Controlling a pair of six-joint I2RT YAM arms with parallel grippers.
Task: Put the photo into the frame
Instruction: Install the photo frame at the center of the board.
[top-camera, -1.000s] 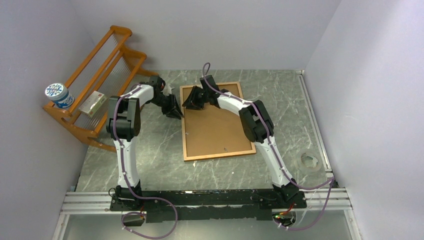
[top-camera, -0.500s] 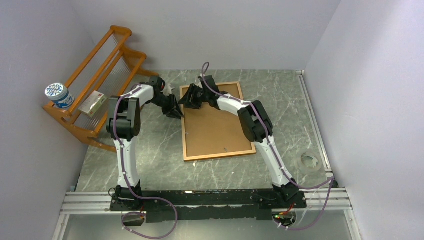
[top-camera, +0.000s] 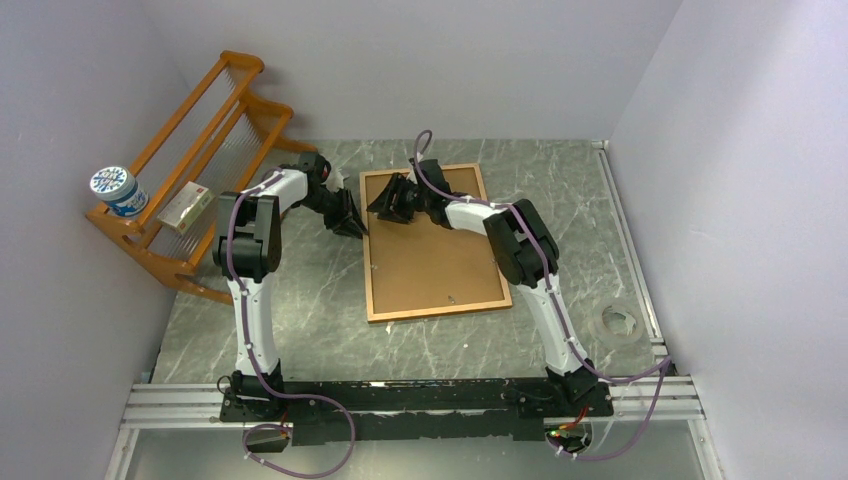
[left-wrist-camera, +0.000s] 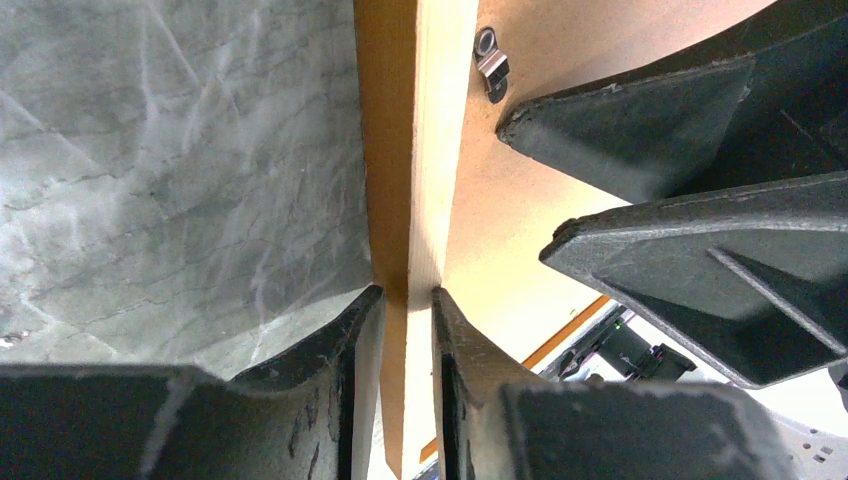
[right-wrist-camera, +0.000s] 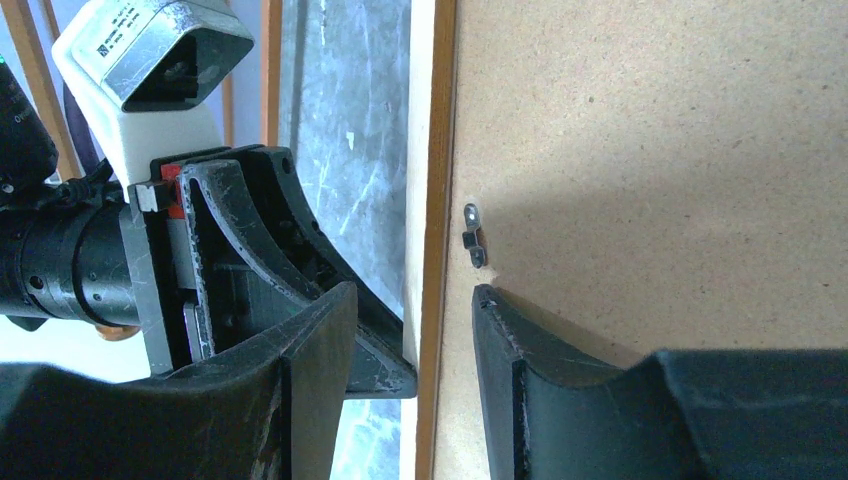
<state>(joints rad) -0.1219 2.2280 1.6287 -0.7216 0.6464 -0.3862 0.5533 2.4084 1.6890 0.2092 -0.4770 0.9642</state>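
Observation:
The metal clip (right-wrist-camera: 474, 237) is lying parallel to the frame's rail. Next, my right gripper turns the clip square toward that rail (right-wrist-camera: 434, 200) while my left gripper keeps the frame still.
The orange-brown frame (top-camera: 436, 311) lies face down on the table with the plain brown backing board (top-camera: 430, 255) inside it. The photo is hidden. My left gripper (top-camera: 354, 228) is shut on the frame's left rail (left-wrist-camera: 400, 150) near the far corner, one finger on each side (left-wrist-camera: 405, 295). My right gripper (top-camera: 388, 206) is open and straddles the same rail (right-wrist-camera: 437, 150) just beside it (right-wrist-camera: 415, 300). Its one finger is on the backing board (right-wrist-camera: 650, 130) and the other is over the left gripper's fingers (right-wrist-camera: 260, 240). A small metal clip (right-wrist-camera: 473, 235) sits on the board just ahead of its finger, also in the left wrist view (left-wrist-camera: 490, 62).
An orange wooden rack (top-camera: 190, 160) leans at the far left wall, holding a blue-white tin (top-camera: 117, 190) and a small box (top-camera: 185, 208). A clear tape roll (top-camera: 618, 322) lies at the right near the table's edge. Walls close in on the left, back and right.
My right gripper shifted slightly left and then back right over the frame's far left corner. My left gripper kept its hold on the rail.

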